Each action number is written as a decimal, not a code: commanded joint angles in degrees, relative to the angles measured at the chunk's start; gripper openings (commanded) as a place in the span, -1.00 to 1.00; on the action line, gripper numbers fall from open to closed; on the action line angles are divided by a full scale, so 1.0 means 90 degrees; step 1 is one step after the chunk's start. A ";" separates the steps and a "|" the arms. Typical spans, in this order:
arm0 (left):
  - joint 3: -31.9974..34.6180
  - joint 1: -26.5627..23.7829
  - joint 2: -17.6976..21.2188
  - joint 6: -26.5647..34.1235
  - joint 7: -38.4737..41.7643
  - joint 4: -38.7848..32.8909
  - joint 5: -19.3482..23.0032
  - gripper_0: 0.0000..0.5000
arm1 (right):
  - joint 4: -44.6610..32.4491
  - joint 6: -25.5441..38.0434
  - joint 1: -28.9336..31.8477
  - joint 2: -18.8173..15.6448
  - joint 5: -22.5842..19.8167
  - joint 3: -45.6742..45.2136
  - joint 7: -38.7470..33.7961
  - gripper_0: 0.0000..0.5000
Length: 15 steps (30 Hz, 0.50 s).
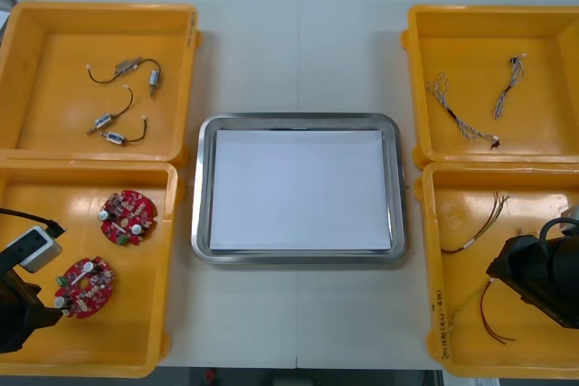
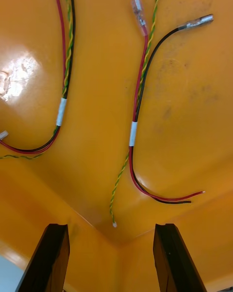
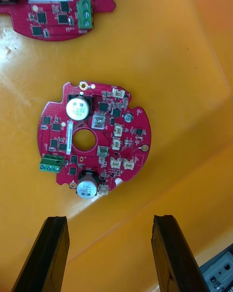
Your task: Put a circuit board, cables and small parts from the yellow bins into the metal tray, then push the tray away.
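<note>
White tape [image 2: 133,134] binds the wires mid-length, so the red and black cable [image 2: 135,160] will rise together with its ends still splayed when I lift it.
The metal tray [image 1: 204,189], white inside, lies mid-table with nothing in it. Two round red circuit boards [image 1: 128,217] [image 1: 84,287] rest in the near-left yellow bin [image 1: 54,196]. My left gripper [image 3: 109,220] hangs open just short of the nearer circuit board [image 3: 92,139]; the other circuit board [image 3: 58,5] lies beyond it. My right gripper [image 2: 110,228] is open over the near-right yellow bin [image 1: 461,214], a little short of a red and yellow cable [image 2: 133,131]. A second such cable [image 2: 60,112] lies beside it. Neither gripper holds anything.
The far-left yellow bin [image 1: 54,61] holds several small metal parts [image 1: 127,67] with black leads. The far-right yellow bin [image 1: 470,42] holds twisted cables [image 1: 461,119]. My left arm [image 1: 18,309] and right arm [image 1: 543,277] sit at the table's near corners.
</note>
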 commanded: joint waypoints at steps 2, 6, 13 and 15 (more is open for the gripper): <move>-0.0530 -0.0451 0.0247 -0.0206 -0.0636 0.0305 -0.0020 1.00 | 0.0148 0.0020 0.0126 0.0039 0.0160 0.0124 -0.0080 1.00; -0.0725 -0.0675 0.0247 -0.0206 -0.0636 0.0432 0.0000 1.00 | 0.0383 -0.0142 0.0126 0.0029 0.0208 0.0192 -0.0031 1.00; -0.1174 -0.1076 0.0217 -0.0372 -0.0665 0.0744 -0.0039 1.00 | 0.0656 -0.0533 0.0126 0.0029 0.0306 0.0251 0.0008 1.00; -0.1272 -0.1163 0.0227 -0.0382 -0.0675 0.0822 -0.0039 1.00 | 0.0734 -0.0640 0.0126 0.0039 0.0326 0.0260 0.0028 1.00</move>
